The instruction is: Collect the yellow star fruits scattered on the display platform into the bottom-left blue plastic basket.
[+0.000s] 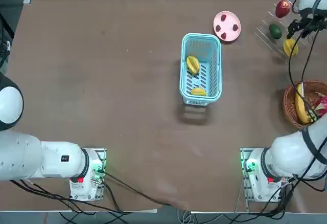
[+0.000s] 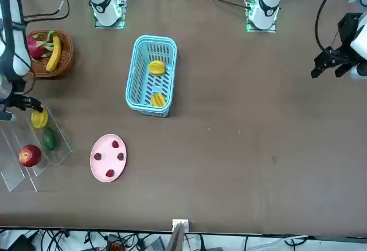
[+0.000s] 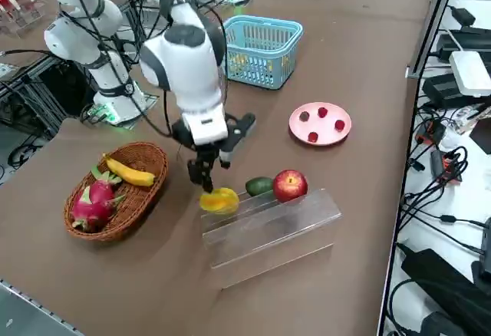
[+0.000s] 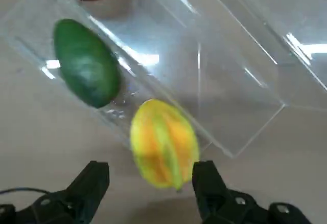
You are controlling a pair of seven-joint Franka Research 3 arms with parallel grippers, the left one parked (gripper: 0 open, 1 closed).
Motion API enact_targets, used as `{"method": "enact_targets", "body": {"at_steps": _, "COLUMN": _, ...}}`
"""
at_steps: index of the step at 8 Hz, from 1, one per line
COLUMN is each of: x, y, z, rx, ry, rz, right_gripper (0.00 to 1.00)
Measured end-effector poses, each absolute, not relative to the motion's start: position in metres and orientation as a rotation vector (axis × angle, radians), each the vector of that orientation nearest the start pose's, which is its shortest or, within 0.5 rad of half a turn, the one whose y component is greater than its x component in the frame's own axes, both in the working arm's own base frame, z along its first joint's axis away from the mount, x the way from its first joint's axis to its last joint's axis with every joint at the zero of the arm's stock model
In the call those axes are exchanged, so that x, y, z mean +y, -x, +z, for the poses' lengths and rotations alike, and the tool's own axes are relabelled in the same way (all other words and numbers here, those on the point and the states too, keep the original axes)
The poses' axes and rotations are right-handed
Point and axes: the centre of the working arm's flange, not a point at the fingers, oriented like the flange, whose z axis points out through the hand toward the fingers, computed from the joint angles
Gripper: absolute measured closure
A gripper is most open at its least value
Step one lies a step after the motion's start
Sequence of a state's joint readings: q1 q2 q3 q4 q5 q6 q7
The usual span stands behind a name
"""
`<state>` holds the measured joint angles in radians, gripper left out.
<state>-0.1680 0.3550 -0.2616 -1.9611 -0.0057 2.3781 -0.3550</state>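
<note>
The yellow star fruit (image 2: pixel 39 118) has a thin raised line (image 4: pixel 166 147) along its middle, so it will hang from that line when I pinch it and lift it.
One yellow star fruit (image 4: pixel 163 142) lies at the end of the clear display platform (image 4: pixel 240 75), next to a green fruit. My right gripper (image 4: pixel 150 178) hovers just over it, open, with a finger on either side of the fruit's near end and not gripping it. From the side, the gripper (image 3: pixel 203 176) hangs directly above that star fruit (image 3: pixel 219 199). Two more star fruits (image 1: pixel 193 64) (image 1: pixel 198 92) lie inside the blue plastic basket (image 1: pixel 182 81) at mid-table.
On the platform (image 1: pixel 265 37) also sit a green fruit (image 1: pixel 275 30) and a red apple (image 1: pixel 282 8). A brown wicker basket (image 1: pixel 291 112) with a banana and a pink fruit stands at the right edge. A pink plate (image 1: pixel 227 19) holds small red pieces.
</note>
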Motion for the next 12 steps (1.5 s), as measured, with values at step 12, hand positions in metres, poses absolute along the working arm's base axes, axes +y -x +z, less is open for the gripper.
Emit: {"method": "enact_targets", "body": {"at_steps": 12, "x": -0.277, "y": -0.561, "z": 0.271, "rx": 0.160, "ry": 3.185, "rz": -0.037, "right_gripper": 0.12}}
